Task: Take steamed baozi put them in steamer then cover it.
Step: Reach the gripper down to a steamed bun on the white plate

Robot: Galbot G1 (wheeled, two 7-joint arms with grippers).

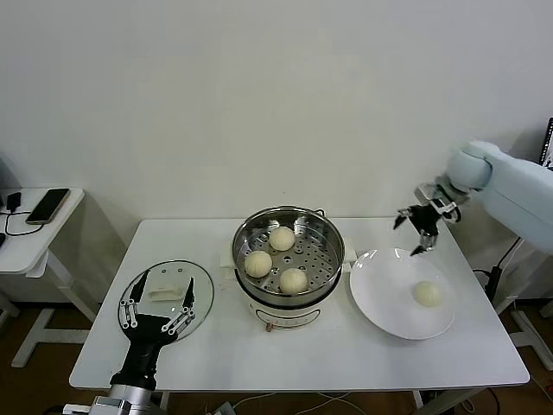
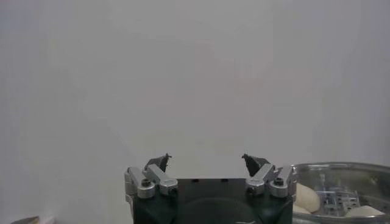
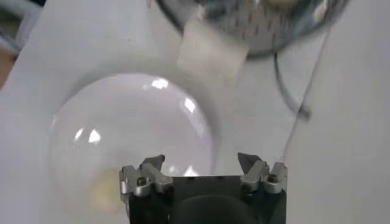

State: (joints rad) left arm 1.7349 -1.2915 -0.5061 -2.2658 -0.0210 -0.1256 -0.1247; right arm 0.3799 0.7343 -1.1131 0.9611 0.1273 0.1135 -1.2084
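My gripper will lift the baozi, and it will come off at once, because the white plate shines smooth and clean (image 1: 387, 290) around its baozi (image 1: 427, 294).
The steamer (image 1: 288, 226) stands mid-table with three baozi (image 1: 282, 238) on its perforated tray. A fourth baozi (image 1: 427, 294) lies on the white plate (image 1: 384, 290) to its right. My right gripper (image 1: 410, 235) hangs open and empty above the plate's far edge, a short way from that bun. In the right wrist view the plate (image 3: 134, 128) lies below the open gripper (image 3: 201, 161), with the bun (image 3: 100, 185) a pale blur. My left gripper (image 1: 162, 294) is open and empty over the glass lid (image 1: 197, 278). In the left wrist view the gripper (image 2: 207, 161) is open, with the steamer (image 2: 341, 176) off to one side.
A low side table (image 1: 26, 238) with a phone (image 1: 47, 206) and cable stands left of the white worktable (image 1: 363, 354). A pale side handle juts from the steamer's base (image 3: 210, 49), and a cord (image 3: 292, 91) lies by it.
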